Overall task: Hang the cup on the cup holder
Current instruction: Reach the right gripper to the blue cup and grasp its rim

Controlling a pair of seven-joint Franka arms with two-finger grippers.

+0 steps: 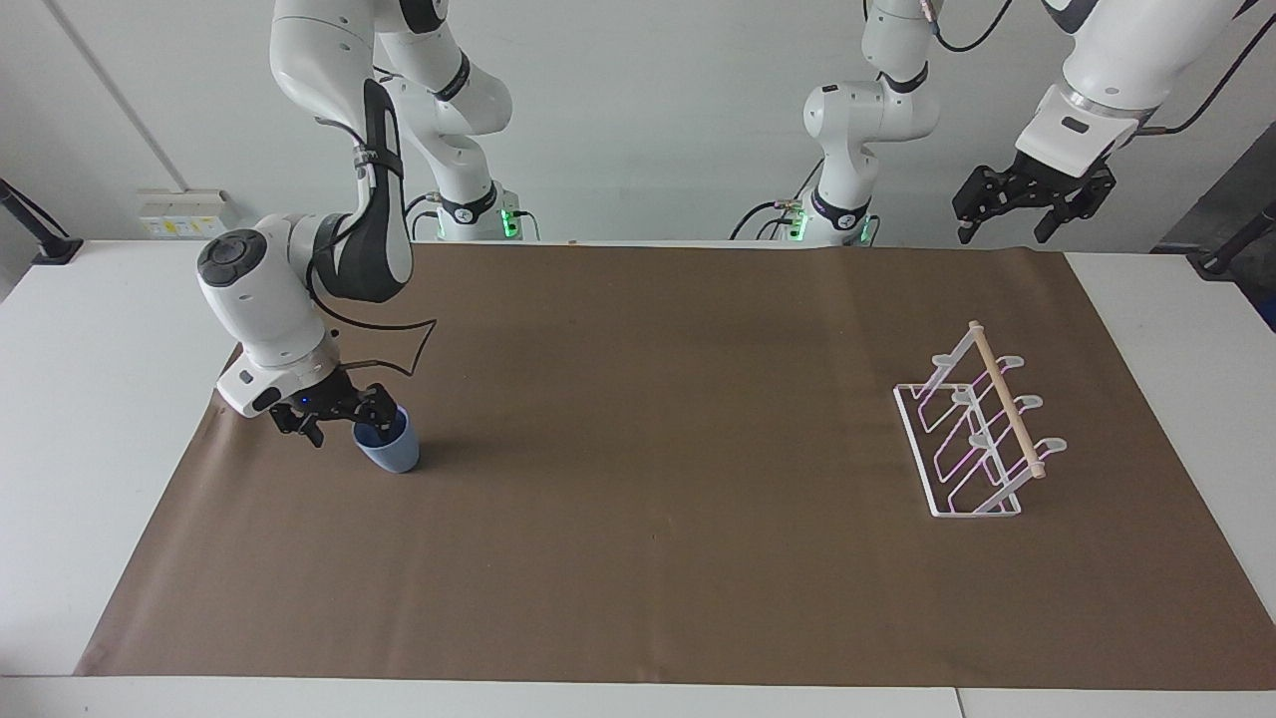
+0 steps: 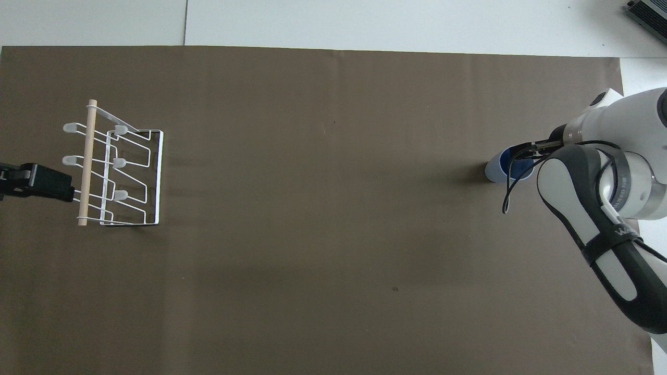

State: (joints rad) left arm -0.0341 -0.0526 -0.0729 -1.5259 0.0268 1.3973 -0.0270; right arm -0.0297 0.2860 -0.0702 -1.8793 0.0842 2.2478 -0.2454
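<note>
The light-blue cup should turn out to be empty when I lift it and tip it sideways, because the cup's plain blue inside [image 2: 505,160] shows in its opening.
The light-blue cup [image 1: 392,454] stands upright on the brown mat at the right arm's end of the table; it also shows in the overhead view [image 2: 494,169]. My right gripper [image 1: 346,421] is down at the cup's rim, open, with one finger at or inside the mouth and the other outside it. In the overhead view the right gripper [image 2: 525,154] covers part of the cup. The white wire cup holder [image 1: 982,431] with its wooden dowel stands empty at the left arm's end [image 2: 118,166]. My left gripper [image 1: 1002,231] [image 2: 32,182] waits open, high in the air beside the holder.
The brown mat [image 1: 658,558] covers most of the white table [image 1: 90,399]. A black cable loops from the right arm's wrist [image 1: 404,344] just over the mat near the cup.
</note>
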